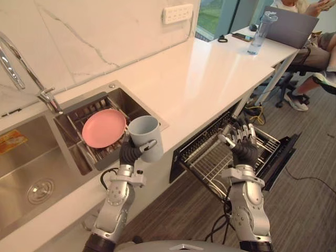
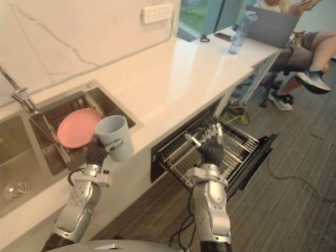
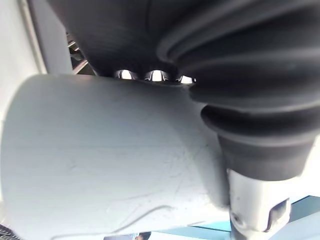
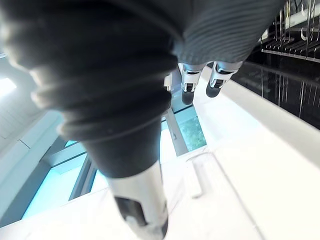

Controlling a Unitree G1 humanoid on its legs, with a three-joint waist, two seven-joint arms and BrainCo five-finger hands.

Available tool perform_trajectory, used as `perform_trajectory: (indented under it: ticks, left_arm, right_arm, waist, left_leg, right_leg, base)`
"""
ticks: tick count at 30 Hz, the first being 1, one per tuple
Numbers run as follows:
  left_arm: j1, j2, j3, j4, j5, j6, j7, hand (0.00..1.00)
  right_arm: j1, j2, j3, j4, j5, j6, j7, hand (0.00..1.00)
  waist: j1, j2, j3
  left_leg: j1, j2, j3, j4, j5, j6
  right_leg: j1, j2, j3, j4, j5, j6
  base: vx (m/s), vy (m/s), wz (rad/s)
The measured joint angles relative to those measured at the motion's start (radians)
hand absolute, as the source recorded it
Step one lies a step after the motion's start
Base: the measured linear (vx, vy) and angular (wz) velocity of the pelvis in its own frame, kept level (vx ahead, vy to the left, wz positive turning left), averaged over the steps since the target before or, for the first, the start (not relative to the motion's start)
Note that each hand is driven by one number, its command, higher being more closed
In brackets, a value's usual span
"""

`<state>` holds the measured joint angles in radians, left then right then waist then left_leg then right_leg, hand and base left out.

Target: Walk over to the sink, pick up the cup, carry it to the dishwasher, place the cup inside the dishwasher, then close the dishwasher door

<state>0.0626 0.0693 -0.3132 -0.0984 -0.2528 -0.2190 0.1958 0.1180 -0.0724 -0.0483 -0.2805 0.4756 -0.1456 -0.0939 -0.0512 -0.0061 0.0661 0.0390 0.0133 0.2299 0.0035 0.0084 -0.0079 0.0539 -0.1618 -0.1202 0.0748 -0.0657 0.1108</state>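
Note:
I expect the cup (image 1: 147, 138) to stay in place, tipped over, when I lower it in, because rows of wires with gaps (image 1: 209, 157) run across the dishwasher rack.
My left hand (image 1: 132, 153) is shut on a pale grey-blue cup (image 1: 145, 135), held upright in the air just in front of the counter edge, beside the sink (image 1: 68, 137). Close up in the left wrist view the cup (image 3: 105, 155) lies against my palm with fingers curled round it. My right hand (image 1: 242, 143) hangs open, fingers upright, above the pulled-out wire rack (image 1: 210, 157) of the dishwasher (image 1: 273, 160), whose black front panel stands upright at the rack's outer end. The same hand's fingertips (image 4: 190, 85) point past the counter edge.
A pink plate (image 1: 104, 127) rests on a rack in the sink beside a faucet (image 1: 31, 79). A white counter (image 1: 199, 79) runs to a desk with a water bottle (image 1: 261, 32) and laptop (image 1: 292, 26), where a seated person (image 1: 315, 58) is.

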Motion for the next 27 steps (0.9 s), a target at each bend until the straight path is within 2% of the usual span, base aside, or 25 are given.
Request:
perform_trajectory:
  ticks: [4,7,9,12,17,19,27]
  left_arm:
    - [-0.047,-0.001,-0.002,-0.003,0.002,-0.031,0.021,1.00]
    - [-0.091,-0.002,-0.012,-0.003,0.001,-0.043,0.027,1.00]
    - [-0.140,-0.003,-0.032,0.000,0.002,-0.053,0.057,1.00]
    - [-0.206,-0.014,-0.064,0.013,0.025,-0.058,0.096,1.00]
    - [-0.246,-0.026,-0.116,0.056,0.079,-0.055,0.157,1.00]
    - [-0.257,-0.042,-0.122,0.081,0.145,-0.049,0.209,1.00]
    - [-0.273,-0.040,-0.123,0.120,0.369,-0.018,0.399,1.00]
  right_arm:
    - [-0.057,-0.017,0.067,0.000,0.160,-0.026,0.141,0.00]
    - [-0.070,-0.018,0.096,0.000,0.208,-0.026,0.190,0.00]
    - [-0.093,-0.019,0.116,0.000,0.229,-0.025,0.216,0.00]
    - [-0.146,-0.020,0.131,-0.001,0.233,-0.011,0.223,0.00]
    - [-0.171,-0.047,0.163,-0.001,0.234,0.057,0.223,0.00]
    - [-0.175,-0.061,0.168,-0.001,0.234,0.078,0.218,0.00]
    - [-0.232,-0.065,0.195,-0.014,0.228,0.092,0.198,0.00]
  waist:
    - [0.000,-0.006,-0.003]
    - [-0.001,-0.014,-0.008]
    - [-0.004,-0.018,-0.010]
    - [-0.009,-0.019,-0.011]
    - [-0.022,-0.020,-0.012]
    - [-0.019,-0.020,-0.013]
    - [-0.012,-0.021,-0.014]
  left_leg:
    - [0.015,-0.002,0.015,-0.044,0.026,0.003]
    - [0.025,-0.004,0.017,-0.066,0.041,0.005]
    - [0.032,-0.006,0.026,-0.080,0.049,0.004]
    - [0.035,-0.003,0.058,-0.080,0.049,0.004]
    - [0.040,-0.001,0.086,-0.080,0.051,0.005]
    - [0.046,0.000,0.094,-0.081,0.052,0.005]
    - [0.046,0.000,0.097,-0.081,0.060,0.008]
  right_leg:
    - [0.000,0.001,0.004,-0.024,0.021,0.006]
    - [-0.001,0.002,0.004,-0.027,0.025,0.006]
    - [-0.001,0.004,0.008,-0.037,0.037,0.007]
    - [-0.010,0.007,0.031,-0.054,0.059,0.008]
    - [-0.017,0.012,0.050,-0.064,0.076,0.009]
    - [-0.015,0.013,0.056,-0.065,0.079,0.010]
    - [-0.016,0.013,0.060,-0.078,0.091,0.011]
  base:
    - [-0.04,0.007,-0.08]
    - [-0.02,0.006,-0.04]
    - [-0.03,0.012,-0.13]
    - [-0.04,0.010,-0.33]
    - [-0.02,-0.001,-0.18]
    - [-0.03,0.000,-0.11]
    - [-0.02,0.000,-0.02]
